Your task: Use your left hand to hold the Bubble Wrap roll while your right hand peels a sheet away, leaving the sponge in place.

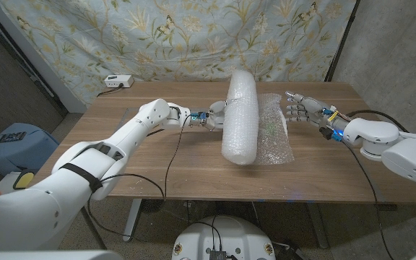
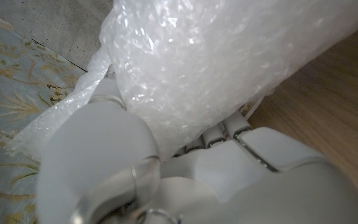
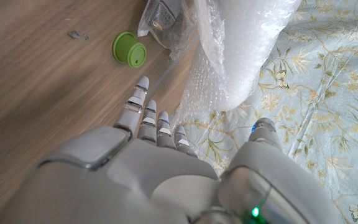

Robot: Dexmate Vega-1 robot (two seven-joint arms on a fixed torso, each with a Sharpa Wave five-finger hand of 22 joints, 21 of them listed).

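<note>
The loose sheet (image 1: 277, 139) runs unbroken from the Bubble Wrap roll's side (image 1: 257, 131), so the sheet will unwind in one widening span when I pull it.
My left hand holds the Bubble Wrap roll (image 1: 240, 115) above the wooden table (image 1: 157, 162), its length running from front to back. My left hand (image 1: 211, 117) grips its left side; in the left wrist view the fingers (image 2: 222, 134) curl against the roll (image 2: 229, 56). A loose clear sheet (image 1: 274, 137) spreads from the roll's right side. Something small and green (image 1: 269, 126) shows under it, and the right wrist view shows a green round object (image 3: 129, 50) beside a clear packet (image 3: 163, 18). My right hand (image 1: 302, 110) hovers open just right of the sheet, fingers (image 3: 145, 112) extended near the sheet's edge (image 3: 194, 93).
A white box (image 1: 118, 81) sits at the table's back left corner. A floral curtain (image 1: 193, 32) hangs behind the table. A cable (image 1: 172, 155) crosses the table under my left arm. Small crumbs (image 3: 76, 35) lie on the wood near my right hand.
</note>
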